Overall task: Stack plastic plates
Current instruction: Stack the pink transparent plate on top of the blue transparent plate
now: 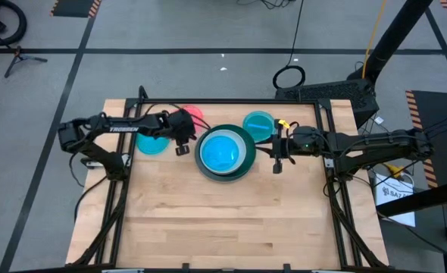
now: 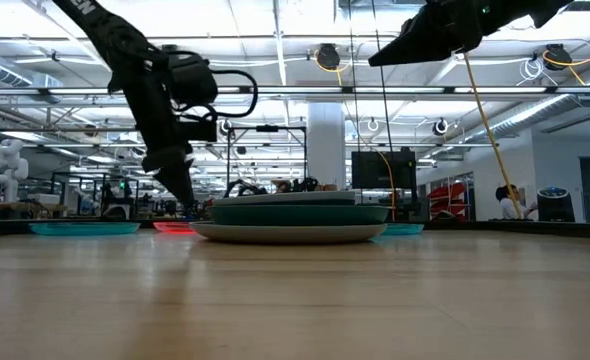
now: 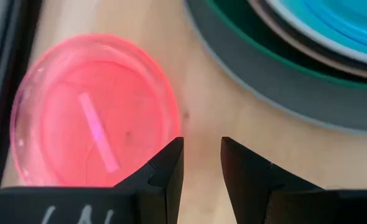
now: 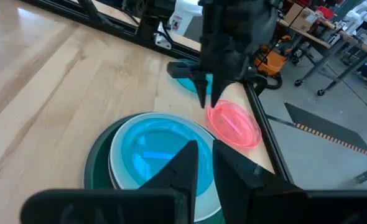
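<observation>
I can see that the pink-red plate's rim point(image 1: 195, 116) is see-through, so I expect the plate to look purple over the bright blue plate when I put it on the stack.
A stack of plates point(image 1: 225, 152) sits mid-table, grey at the bottom, dark green above it, a bright blue one on top; its grey rim point(image 3: 283, 81) shows in the left wrist view. The small pink-red plate point(image 3: 93, 112) lies flat on the wood by the far edge point(image 1: 195, 114). My left gripper point(image 3: 202, 149) hangs low between this plate and the stack, fingers narrowly open over bare wood, pointing down point(image 2: 187, 200). My right gripper point(image 4: 203, 149) is slightly open, held high to the right of the stack point(image 1: 278, 163).
One bright blue plate point(image 1: 149, 144) lies under the left arm, and another point(image 1: 258, 123) lies far-right of the stack. A black frame rail point(image 1: 223, 101) borders the far edge. The near half of the table point(image 1: 223, 220) is bare wood.
</observation>
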Robot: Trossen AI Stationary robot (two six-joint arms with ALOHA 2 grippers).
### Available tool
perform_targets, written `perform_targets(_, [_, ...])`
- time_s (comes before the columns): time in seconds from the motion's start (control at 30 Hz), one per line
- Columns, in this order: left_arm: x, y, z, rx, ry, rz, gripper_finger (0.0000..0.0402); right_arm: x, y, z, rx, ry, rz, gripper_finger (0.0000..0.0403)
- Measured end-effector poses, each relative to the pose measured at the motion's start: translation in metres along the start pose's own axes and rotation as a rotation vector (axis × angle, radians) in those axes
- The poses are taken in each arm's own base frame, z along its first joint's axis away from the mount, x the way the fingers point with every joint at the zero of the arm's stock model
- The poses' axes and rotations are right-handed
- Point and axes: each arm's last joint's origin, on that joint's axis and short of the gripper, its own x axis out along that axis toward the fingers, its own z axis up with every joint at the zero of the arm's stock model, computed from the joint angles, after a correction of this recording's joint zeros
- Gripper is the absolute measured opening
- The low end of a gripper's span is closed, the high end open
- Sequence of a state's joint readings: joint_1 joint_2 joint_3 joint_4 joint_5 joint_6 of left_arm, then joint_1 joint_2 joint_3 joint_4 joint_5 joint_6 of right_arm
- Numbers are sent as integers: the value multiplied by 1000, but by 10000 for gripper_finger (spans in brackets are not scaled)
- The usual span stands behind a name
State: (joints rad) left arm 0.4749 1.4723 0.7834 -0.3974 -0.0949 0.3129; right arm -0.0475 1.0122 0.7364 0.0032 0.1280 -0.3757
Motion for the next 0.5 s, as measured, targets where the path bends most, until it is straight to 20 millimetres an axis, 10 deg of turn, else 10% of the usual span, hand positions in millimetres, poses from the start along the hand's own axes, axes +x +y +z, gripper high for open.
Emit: perform_targets(0.5, [1, 20, 2, -48, -101, -35, 113, 0, 0, 0, 0, 1, -1, 45])
